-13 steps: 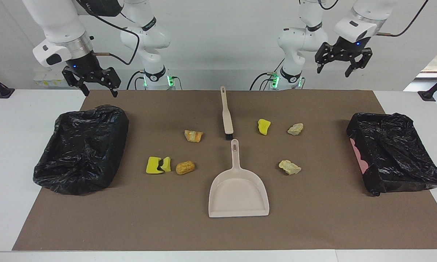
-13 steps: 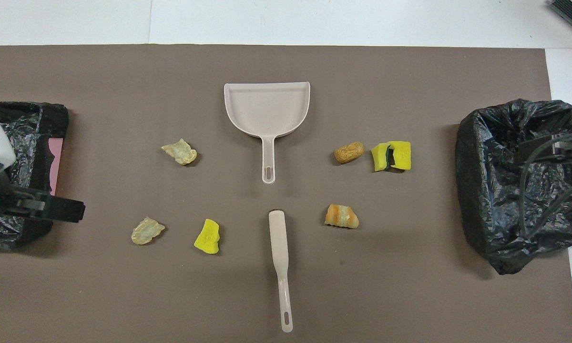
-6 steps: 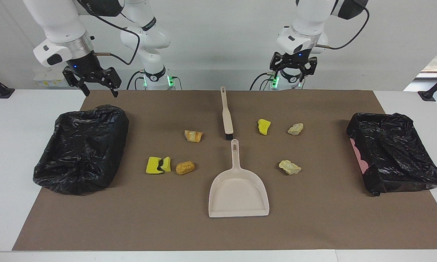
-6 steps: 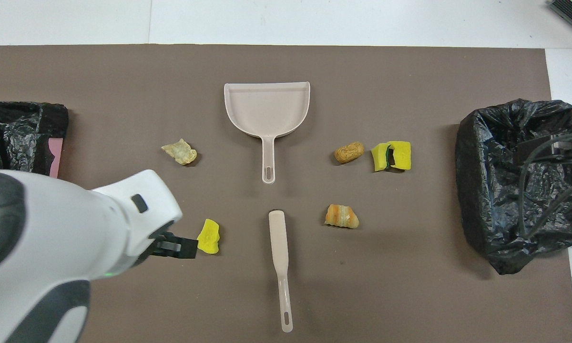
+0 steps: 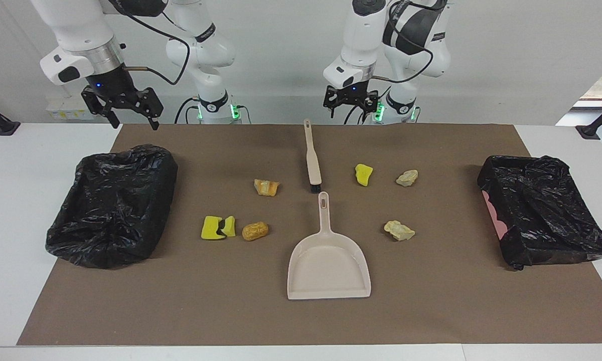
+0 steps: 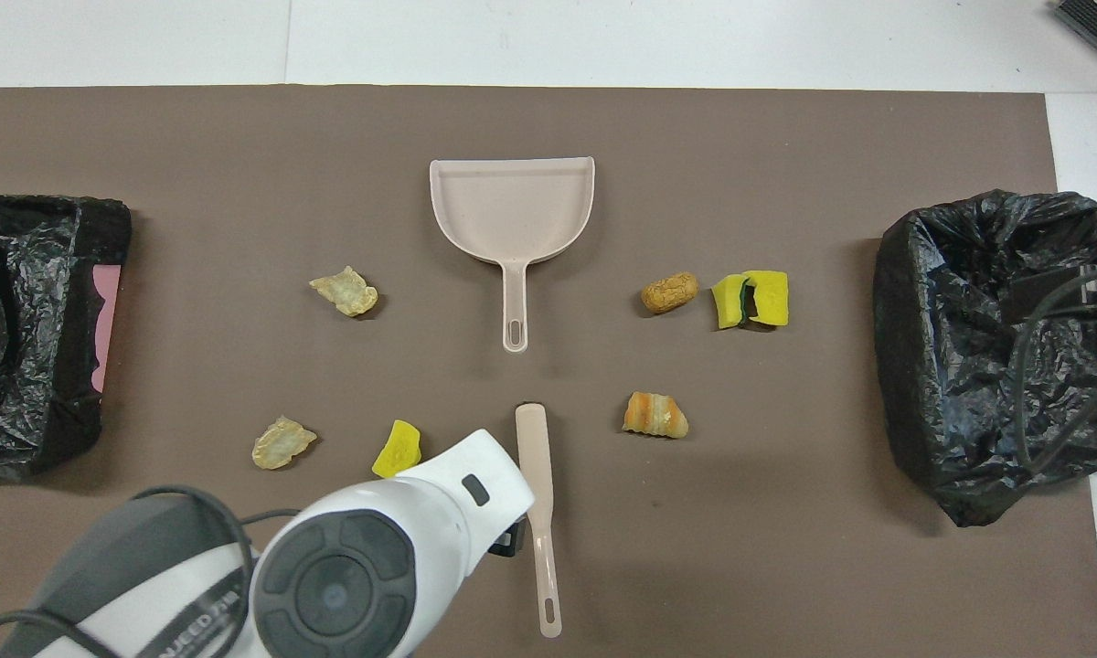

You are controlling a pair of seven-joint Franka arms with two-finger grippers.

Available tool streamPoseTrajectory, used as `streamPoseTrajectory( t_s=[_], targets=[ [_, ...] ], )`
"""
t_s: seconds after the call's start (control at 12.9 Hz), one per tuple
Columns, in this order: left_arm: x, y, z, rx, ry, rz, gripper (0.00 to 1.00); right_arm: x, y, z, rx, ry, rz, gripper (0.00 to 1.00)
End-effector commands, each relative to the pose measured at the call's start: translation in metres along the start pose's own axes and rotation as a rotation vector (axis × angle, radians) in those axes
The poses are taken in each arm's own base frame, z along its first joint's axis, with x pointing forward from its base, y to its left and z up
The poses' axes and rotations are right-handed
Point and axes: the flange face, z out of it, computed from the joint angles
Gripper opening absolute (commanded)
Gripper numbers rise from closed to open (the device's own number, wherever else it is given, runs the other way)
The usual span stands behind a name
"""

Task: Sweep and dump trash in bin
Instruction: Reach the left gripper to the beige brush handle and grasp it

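I expect the beige dustpan (image 6: 513, 210), which is open along its wide straight edge (image 6: 513, 164), to let swept trash slide off together there when I tip it over the bin.
Several small trash lumps lie on the brown mat: a yellow piece (image 5: 363, 174) (image 6: 399, 451), two pale chunks (image 5: 407, 177) (image 5: 399, 230), two orange-brown bread bits (image 5: 267, 187) (image 5: 255, 230) and a split yellow sponge (image 5: 218, 227) (image 6: 751, 298). The beige dustpan (image 5: 328, 265) (image 6: 512, 206) lies mid-mat, its handle toward the robots. The beige brush (image 5: 312, 158) (image 6: 537, 493) lies nearer to the robots. My left gripper (image 5: 349, 113) is open and raised beside the brush handle's end, touching nothing. My right gripper (image 5: 134, 123) is open and raised over the bin at its end of the mat.
A black-bagged bin (image 5: 113, 203) (image 6: 996, 356) stands at the right arm's end of the mat. Another bin (image 5: 542, 210) (image 6: 18, 320) stands at the left arm's end. The left arm's body (image 6: 375, 567) covers part of the mat in the overhead view.
My left arm has swung from over its own end's bin toward the table's middle, and its gripper now hangs beside the brush handle. The right gripper barely moved. Nothing on the mat moved.
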Motion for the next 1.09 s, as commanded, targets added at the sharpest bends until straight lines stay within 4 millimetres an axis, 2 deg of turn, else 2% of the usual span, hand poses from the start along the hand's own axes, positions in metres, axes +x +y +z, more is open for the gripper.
streamPoseTrajectory(
  t_s=[0.0, 0.08, 0.23, 0.31, 0.47, 0.62, 0.85, 0.93, 1.01],
  targets=[
    [-0.015, 0.019, 0.027, -0.019, 0.023, -0.016, 1.00, -0.012, -0.019, 0.006, 0.020, -0.017, -0.067, 1.00],
    [-0.018, 0.037, 0.050, 0.003, -0.005, -0.013, 1.00, -0.006, -0.021, 0.014, 0.024, -0.029, -0.075, 1.00],
    [-0.021, 0.066, 0.083, 0.003, -0.001, -0.027, 1.00, 0.008, -0.023, 0.028, 0.031, -0.038, -0.072, 1.00],
    [-0.022, 0.075, 0.091, -0.004, 0.007, -0.026, 1.00, 0.016, -0.024, 0.040, 0.033, -0.054, -0.070, 1.00],
    [-0.031, 0.090, 0.118, 0.021, -0.017, -0.017, 1.00, 0.031, -0.032, 0.051, 0.025, -0.060, -0.085, 1.00],
    [-0.040, 0.085, 0.131, 0.007, -0.001, -0.025, 0.99, 0.047, -0.065, 0.073, 0.015, -0.078, -0.140, 1.00],
    [-0.057, 0.084, 0.158, 0.007, 0.000, 0.009, 0.97, 0.058, -0.118, 0.106, 0.013, -0.094, -0.184, 1.00],
    [-0.059, 0.083, 0.160, 0.007, -0.001, 0.014, 0.97, 0.061, -0.129, 0.112, 0.012, -0.076, -0.179, 1.00],
    [-0.060, 0.083, 0.162, 0.003, -0.005, 0.009, 0.95, 0.066, -0.130, 0.116, 0.013, -0.059, -0.176, 1.00]
  ],
)
